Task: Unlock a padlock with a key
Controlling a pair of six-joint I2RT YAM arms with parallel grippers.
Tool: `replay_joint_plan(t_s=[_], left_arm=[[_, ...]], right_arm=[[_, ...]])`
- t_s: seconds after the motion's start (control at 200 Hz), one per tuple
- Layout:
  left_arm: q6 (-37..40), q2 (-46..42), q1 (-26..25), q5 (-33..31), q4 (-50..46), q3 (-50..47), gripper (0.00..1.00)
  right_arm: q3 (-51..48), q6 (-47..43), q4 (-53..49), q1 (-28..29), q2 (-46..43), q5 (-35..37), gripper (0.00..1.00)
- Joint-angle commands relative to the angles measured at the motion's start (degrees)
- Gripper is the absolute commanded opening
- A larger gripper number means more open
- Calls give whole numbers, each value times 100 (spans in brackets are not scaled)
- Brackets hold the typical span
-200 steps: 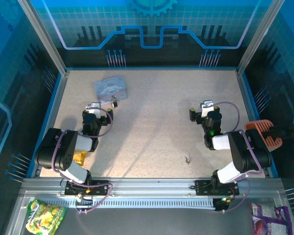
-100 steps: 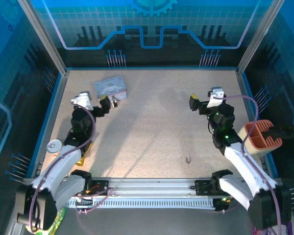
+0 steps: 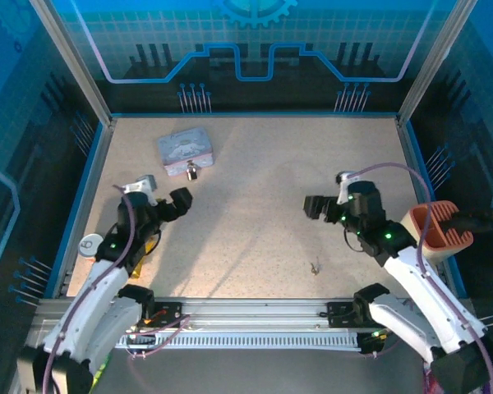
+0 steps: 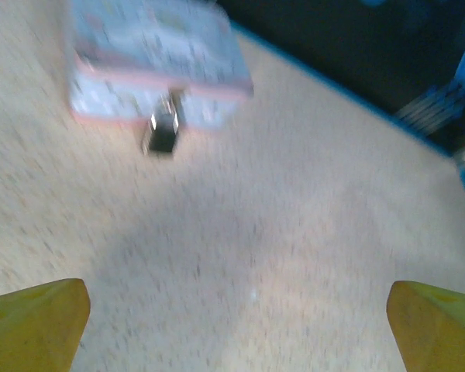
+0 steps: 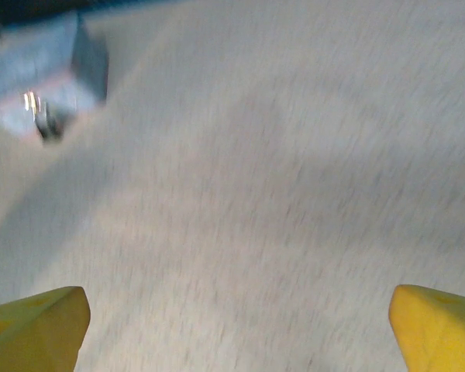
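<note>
The robot's left gripper is empty close to the padlock and the key is far across, so next the right gripper takes the key and brings it over first.
The padlock, small and dark with a silvery shackle, lies against the front of the pale blue tin at the back left. The left wrist view has the padlock ahead to the upper left, and the right wrist view has the padlock far off at the upper left. The tiny grey key lies near the front, right of centre. My left gripper hovers open just in front of the padlock, yellow fingertips wide apart over bare table. My right gripper is open too, facing left, behind the key.
An orange slotted holder hangs over the table's right edge beside my right arm. A can with a white top and a yellow object lie by the left arm. Blue rails and framed walls bound the table at the left, right and back, and a silver metal rail runs along the front.
Both arms have unfolded from a tucked pose and stretched out. The left gripper now sits a little nearer than half a second ago; the right gripper has swung left and nearer. Both stay open.
</note>
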Motion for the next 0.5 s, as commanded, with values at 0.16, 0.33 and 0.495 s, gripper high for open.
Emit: replay_joint_plan(t_s=[0.16, 0.33, 0.495], left_arm=[[546, 1114, -749, 735, 947, -350, 99], [744, 1137, -748, 795, 2002, -977, 99], [802, 928, -766, 857, 1997, -1052, 99]], right_arm=[[221, 1530, -1854, 1176, 1037, 618, 86], [36, 2123, -2007, 1406, 1662, 172, 72], [38, 2602, -2221, 1633, 2180, 10, 62]])
